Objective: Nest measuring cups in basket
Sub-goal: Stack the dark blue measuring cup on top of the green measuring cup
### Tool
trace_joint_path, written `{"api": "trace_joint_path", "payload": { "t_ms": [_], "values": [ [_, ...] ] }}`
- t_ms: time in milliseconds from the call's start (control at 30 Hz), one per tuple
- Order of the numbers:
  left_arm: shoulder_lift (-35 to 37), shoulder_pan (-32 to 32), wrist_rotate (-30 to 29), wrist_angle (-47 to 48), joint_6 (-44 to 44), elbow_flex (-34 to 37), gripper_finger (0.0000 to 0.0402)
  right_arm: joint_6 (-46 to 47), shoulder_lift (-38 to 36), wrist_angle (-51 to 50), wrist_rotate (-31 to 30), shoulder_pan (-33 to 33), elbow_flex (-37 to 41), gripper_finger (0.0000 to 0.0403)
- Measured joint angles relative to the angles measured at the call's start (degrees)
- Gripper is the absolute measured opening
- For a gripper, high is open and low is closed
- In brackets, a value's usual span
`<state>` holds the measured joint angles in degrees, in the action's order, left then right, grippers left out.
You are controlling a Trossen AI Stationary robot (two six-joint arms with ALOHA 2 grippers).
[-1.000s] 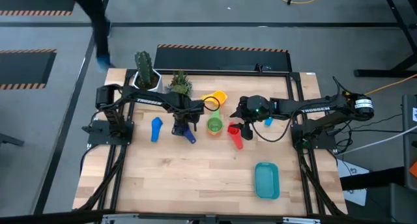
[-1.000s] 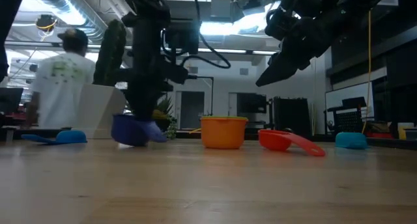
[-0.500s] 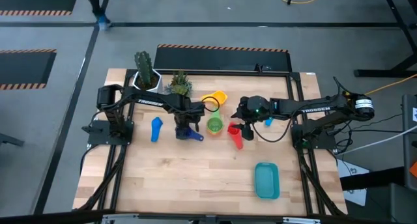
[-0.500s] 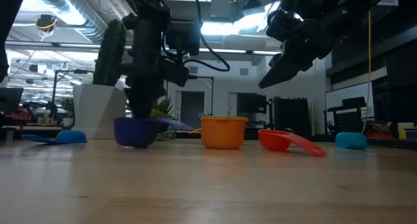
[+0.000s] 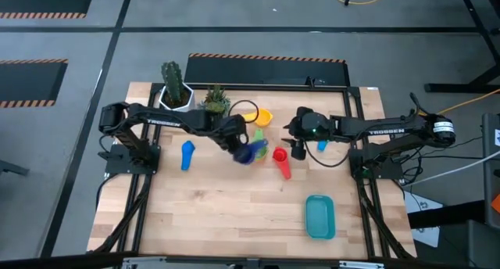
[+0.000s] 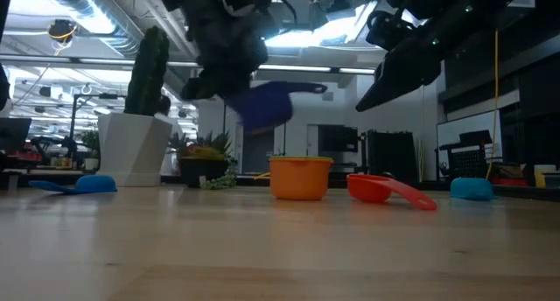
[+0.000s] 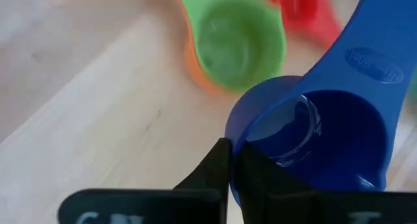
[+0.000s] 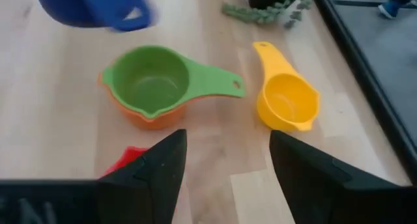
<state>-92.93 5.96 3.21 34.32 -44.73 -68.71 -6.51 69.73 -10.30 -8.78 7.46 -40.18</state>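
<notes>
The dark blue cup (image 6: 262, 107) is hanging at a tilt next to the nested stack, so my left gripper should move it over the green cup's bowl (image 8: 153, 85) and make it level before lowering it in.
My left gripper (image 5: 237, 142) is shut on the dark blue measuring cup (image 5: 250, 153), which hangs in the air (image 6: 262, 104) just left of the green cup. The green cup (image 8: 146, 77) sits nested in the orange cup (image 6: 300, 178). The yellow cup (image 8: 287, 103) lies beyond them and the red cup (image 5: 282, 164) to their right. The light blue cup (image 5: 187, 155) lies at the left. My right gripper (image 8: 225, 178) hovers open above the red cup, touching nothing. The teal basket (image 5: 319, 216) stands near the front right. My left gripper pinches the dark blue cup's wall at the rim (image 7: 233, 140), on the side away from the handle (image 7: 365, 55). One finger appears to be inside the bowl and one outside. The fingers slant down from above. The cup is lifted clear of the table, tilted.
A cactus in a white pot (image 5: 173, 87) and a small plant (image 5: 216, 102) stand along the far edge. A small light blue object (image 5: 321, 146) lies by the right arm. Bare wood stretches across the near half of the table (image 5: 234, 214).
My left gripper has risen and gone toward the green cup, rolling its wrist. The dark blue cup, which stood on the table, is now lifted clear and tilted.
</notes>
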Motion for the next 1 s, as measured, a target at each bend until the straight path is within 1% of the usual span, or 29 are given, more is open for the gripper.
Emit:
{"api": "trace_joint_path", "payload": {
  "t_ms": [100,233,467,600,700,767,1000],
  "values": [
    [-0.5,-0.3,-5.0,-5.8,-5.7,0.0,0.001,0.2,0.0,0.1,-0.2,0.0,0.0,0.0225],
    [-1.4,-0.5,-11.1,-9.8,-12.1,0.0,0.0011,0.2,0.0,0.2,-0.2,0.0,0.0,0.0225],
    [-1.9,-1.3,-15.3,-10.9,-21.7,0.0,0.0012,0.1,0.0,0.2,-0.2,0.0,0.0,0.0225],
    [-2.3,-2.3,-16.0,-11.4,-26.3,0.0,0.0012,0.2,0.0,1.0,-0.2,0.0,0.0,0.0225],
    [-4.0,-3.4,-16.1,-10.9,-29.5,0.1,0.0012,0.2,0.0,1.7,-0.2,0.0,0.0,0.0225],
    [-5.2,-4.2,-16.1,-12.5,-31.4,0.1,0.0012,0.2,0.0,1.8,-0.2,0.0,0.0,0.0225],
    [-8.3,-5.1,-16.2,-12.5,-34.8,0.1,0.0013,0.2,0.0,1.9,-0.2,0.0,0.0,0.0225]
  ]
}}
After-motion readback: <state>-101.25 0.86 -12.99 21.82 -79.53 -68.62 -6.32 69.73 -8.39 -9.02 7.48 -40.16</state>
